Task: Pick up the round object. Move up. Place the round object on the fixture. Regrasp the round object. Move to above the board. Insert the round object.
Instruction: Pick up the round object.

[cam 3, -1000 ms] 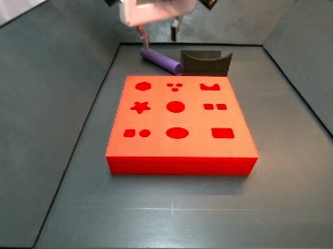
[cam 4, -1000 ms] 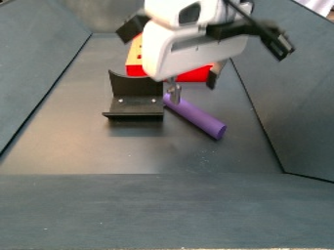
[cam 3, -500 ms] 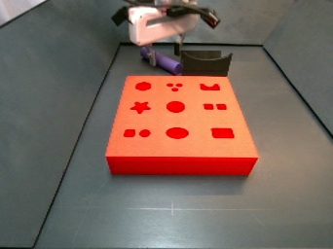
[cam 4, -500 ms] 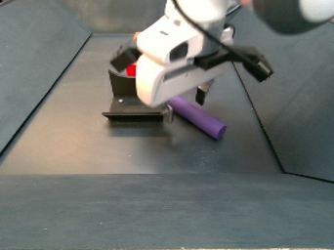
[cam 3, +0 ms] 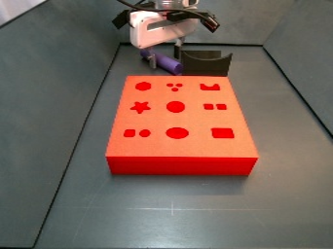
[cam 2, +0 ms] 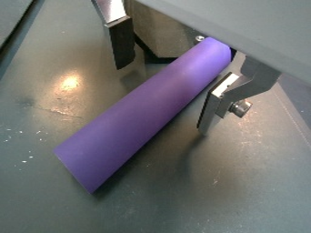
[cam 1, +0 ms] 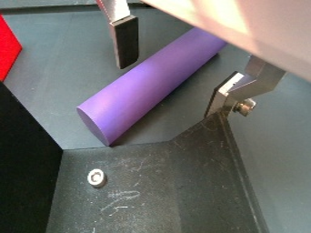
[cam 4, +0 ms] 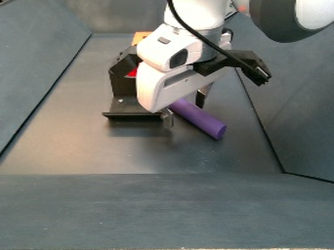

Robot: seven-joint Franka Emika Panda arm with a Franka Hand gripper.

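The dark fixture dips point(cam 3: 205, 60) between raised sides, so when I put the round object point(cam 3: 166, 63) there, it will lean with one end sticking up.
The round object point(cam 1: 145, 91), a long purple peg, lies flat on the dark floor beside the fixture; it also shows in a wrist view point(cam 2: 140, 118) and in both side views point(cam 3: 169, 65) point(cam 4: 204, 121). My gripper point(cam 1: 179, 65) is down at the peg and open, with one finger point(cam 1: 126, 41) on each side of it and a gap on both sides. In a wrist view my gripper point(cam 2: 169, 68) straddles the peg's far half. The red board point(cam 3: 178, 122) lies flat in the middle. The dark fixture point(cam 3: 205, 61) point(cam 4: 131, 104) stands just beside the peg.
Sloping grey walls point(cam 3: 78, 88) close in the floor on both sides. A small screw point(cam 1: 95, 177) sits in the dark fixture's base near the peg's free end. The arm's white body point(cam 4: 170, 73) hides most of the board in a side view.
My gripper has come down from above the peg to floor level, so its fingers now straddle it. The peg has not moved.
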